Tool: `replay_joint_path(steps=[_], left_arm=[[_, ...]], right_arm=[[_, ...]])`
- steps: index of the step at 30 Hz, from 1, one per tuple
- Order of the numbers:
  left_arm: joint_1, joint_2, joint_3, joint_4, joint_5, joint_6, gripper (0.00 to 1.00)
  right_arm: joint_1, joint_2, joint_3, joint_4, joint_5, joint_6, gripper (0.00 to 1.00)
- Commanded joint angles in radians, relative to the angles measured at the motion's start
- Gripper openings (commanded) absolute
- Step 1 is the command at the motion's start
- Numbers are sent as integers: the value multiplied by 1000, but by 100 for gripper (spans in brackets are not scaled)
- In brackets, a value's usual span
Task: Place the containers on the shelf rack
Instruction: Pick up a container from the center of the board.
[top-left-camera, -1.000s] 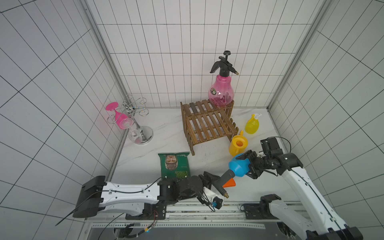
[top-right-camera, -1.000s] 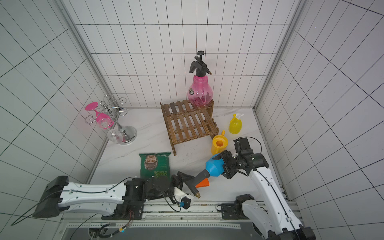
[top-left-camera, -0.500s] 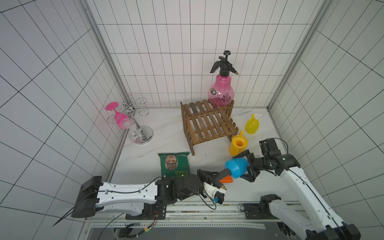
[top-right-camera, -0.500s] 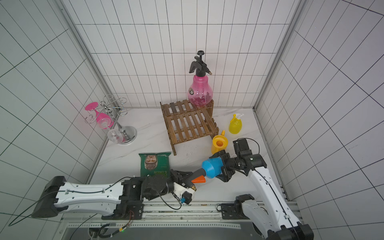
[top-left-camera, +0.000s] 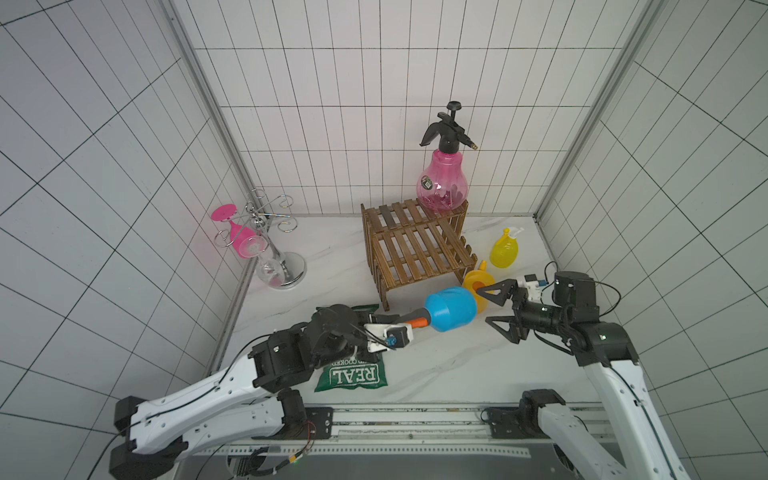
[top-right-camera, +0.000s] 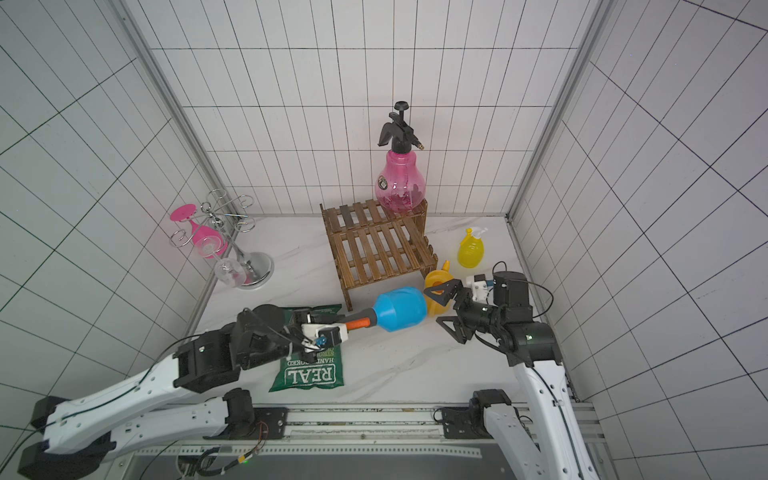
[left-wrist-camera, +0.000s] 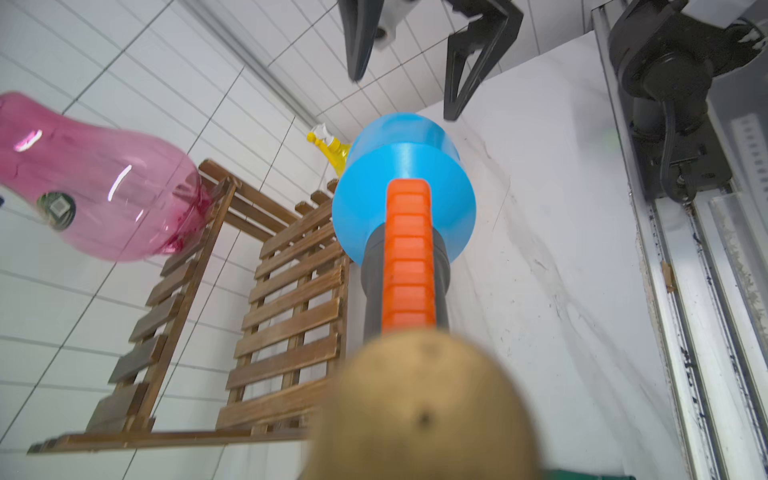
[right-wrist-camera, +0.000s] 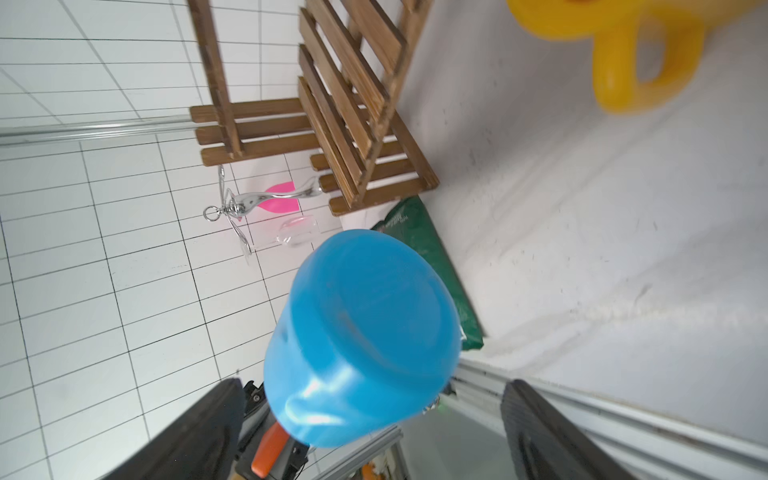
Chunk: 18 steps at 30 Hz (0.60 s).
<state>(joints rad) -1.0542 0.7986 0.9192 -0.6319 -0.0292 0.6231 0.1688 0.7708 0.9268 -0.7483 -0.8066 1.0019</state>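
Note:
I should take over with my right gripper at the sprayer's grey neck (top-left-camera: 422, 315), because that gripper faces the blue sprayer's base (top-left-camera: 467, 308), which must land on the shelf rack.
The blue sprayer (top-left-camera: 451, 309) hangs level above the table, its grey and orange head end inside my left gripper (top-left-camera: 390, 325), which is shut on it. In the left wrist view its orange trigger (left-wrist-camera: 409, 253) runs straight out from the camera. My right gripper (top-left-camera: 483, 306) stands open just to the right of the sprayer's base, and both fingers (right-wrist-camera: 199, 428) are clear of the blue body (right-wrist-camera: 361, 332). The pink sprayer (top-left-camera: 442, 189) stands on the upper tier of the shelf rack (top-left-camera: 415, 249). The yellow watering can (top-left-camera: 473, 280) and the small yellow spray bottle (top-left-camera: 504, 249) sit on the table right of the rack.
A green crisp bag (top-left-camera: 353, 376) lies under my left wrist. The chrome glass holder (top-left-camera: 266, 249) with a pink and a clear glass stands at the back left. Tiled walls close three sides, and a metal rail (top-left-camera: 415, 415) runs along the front edge.
My left gripper has closed on the sprayer's head. My right gripper has opened off the blue body. The sprayer has shifted a little to the left.

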Motion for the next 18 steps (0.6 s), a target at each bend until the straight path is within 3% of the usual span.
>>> replay_joint_path(steps=[1,3,5,7,10,13,15,17,18], left_arm=[[32,-11,40,-142,135,-29,0],[33,-12,45,-114,148,-6,0],[34,-6,57,-118,141,28,0],[52,8,89,-183,162,54,0],[150,56,181,-316,321,54,0],[246,127,266,-426,474,48,0],[276,166,303,-460,518,42,0],[281,189,331,-456,533,25,0],[281,197,345,-451,537,16,0]], right_arm=[[-11,39,-27,189,6,-25,99],[-13,62,-83,305,-39,133,99],[-12,58,-61,355,-32,112,99],[-5,37,44,307,-11,-153,99],[88,-18,157,239,-25,-697,99],[230,-87,94,261,-197,-1179,99],[310,-48,90,264,-205,-1307,99],[396,64,169,133,-199,-1447,99],[462,120,218,53,-139,-1521,99]])
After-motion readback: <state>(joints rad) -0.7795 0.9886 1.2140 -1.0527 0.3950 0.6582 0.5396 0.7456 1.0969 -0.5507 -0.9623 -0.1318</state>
